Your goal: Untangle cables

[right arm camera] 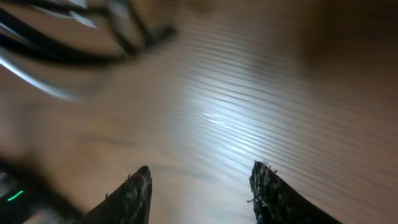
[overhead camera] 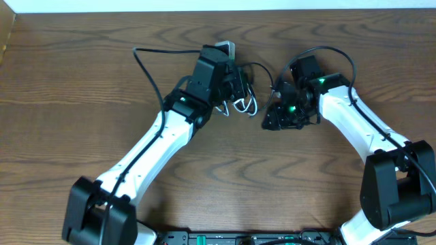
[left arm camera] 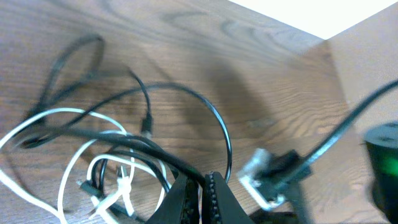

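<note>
White loops (overhead camera: 246, 104) crowd my left gripper's black cable, so next my right gripper grabs a piece of the black cable on its own side (overhead camera: 270, 79) and pulls it away.
A thin white cable (overhead camera: 243, 107) and a thin black cable (overhead camera: 259, 66) lie tangled on the wooden table at the back middle. In the left wrist view the white cable (left arm camera: 74, 111) makes loops at the left, and the black cable (left arm camera: 221, 124) arcs over them. My left gripper (left arm camera: 204, 177) is shut on the black cable where it crosses the tangle; it also shows in the overhead view (overhead camera: 238, 85). My right gripper (right arm camera: 202, 171) is open and empty, low over bare wood just right of the tangle (overhead camera: 271, 121). The cables appear blurred at the top left of the right wrist view (right arm camera: 62, 56).
A thick black robot wire (overhead camera: 146, 68) loops from the left arm over the table at the back left. A silver-edged block with a thick black wire (left arm camera: 264, 177) sits right of the left jaws. The table's back edge (overhead camera: 218, 9) is close behind.
</note>
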